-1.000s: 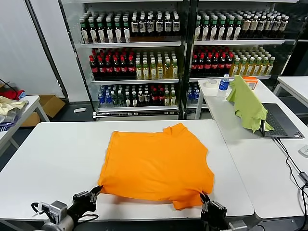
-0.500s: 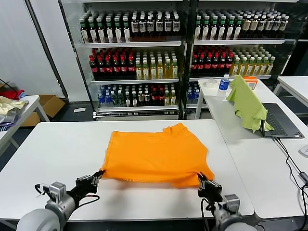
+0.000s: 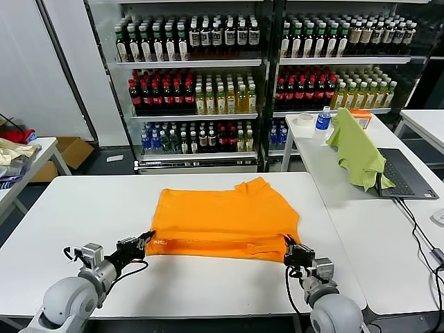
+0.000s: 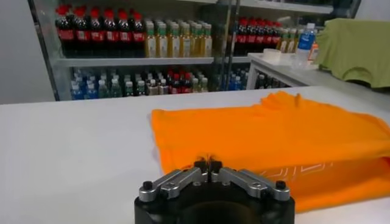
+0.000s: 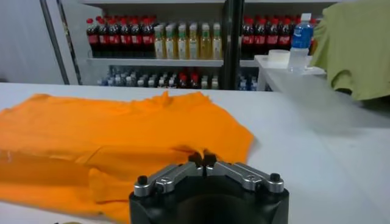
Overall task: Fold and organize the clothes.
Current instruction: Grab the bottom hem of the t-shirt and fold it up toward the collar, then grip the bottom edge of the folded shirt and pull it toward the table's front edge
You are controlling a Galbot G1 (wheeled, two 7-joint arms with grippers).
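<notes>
The orange T-shirt's doubled cloth [image 3: 265, 245] is bunched up next to my right gripper. My right gripper should pull the fold's near corner [image 3: 279, 257] toward me and smooth it before folding further.
The clothes, one bright orange T-shirt [image 3: 222, 218], lie on the white table [image 3: 83, 208] with the near side held by both grippers. Small white lettering [image 4: 292, 172] shows on the turned-over strip. My left gripper [image 3: 144, 241] sits low at the fold's left corner, shut on the shirt's edge; in its wrist view the tips [image 4: 208, 163] meet against the orange fabric [image 4: 274, 131]. My right gripper [image 3: 286, 248] is at the fold's right corner, its tips [image 5: 202, 159] pinched on the cloth [image 5: 103, 134] with only a sliver between them.
A second white table on the right carries a light green cloth [image 3: 357, 149], a laptop [image 3: 402, 173] and a water bottle [image 3: 322, 121]. Shelves of drink bottles [image 3: 208, 83] stand behind. A side table with piled garments [image 3: 14, 149] is at far left.
Both grippers have moved away from me across the table, carrying the near hem up and over the shirt, so the shirt now shows much shorter front to back.
</notes>
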